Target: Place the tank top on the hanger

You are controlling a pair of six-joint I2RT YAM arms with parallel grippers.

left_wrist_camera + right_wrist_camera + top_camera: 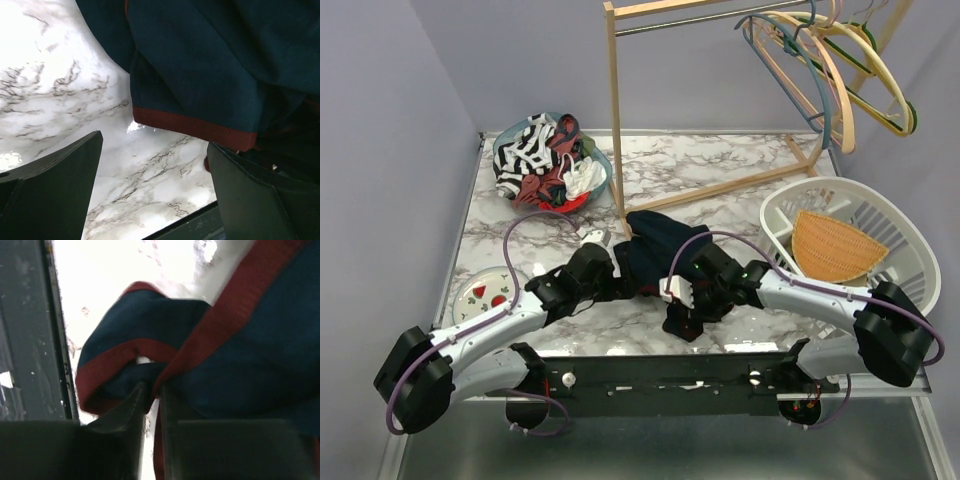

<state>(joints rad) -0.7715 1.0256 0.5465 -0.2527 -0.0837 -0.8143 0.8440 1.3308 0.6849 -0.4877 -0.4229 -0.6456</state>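
Next, my left gripper grabs the tank top's red hem (162, 120) and helps stretch it open, because the tank top (662, 245) lies crumpled and only my right gripper is on its trim.
The tank top (655, 245), dark navy with maroon-red trim, lies crumpled on the marble table near its front edge. My right gripper (682, 300) sits at the garment's near right corner. In the right wrist view its jaws (152, 387) are pinched on a fold of the tank top (250, 355) at the red trim. My left gripper (605, 268) is at the garment's left side. Seen from the left wrist, it (155, 150) is open over bare marble, with the red hem of the tank top (210, 75) just beyond the fingertips. The grey-blue hanger (823, 125) hangs on the rack at the back right.
A wooden rack (615, 120) stands behind the garment, with beige hangers (860, 70) on its rail. A bowl of mixed clothes (545, 160) sits at the back left. A white laundry basket (880, 215) holding a wicker piece (835, 245) stands at the right. A small plate (485, 292) lies at the front left.
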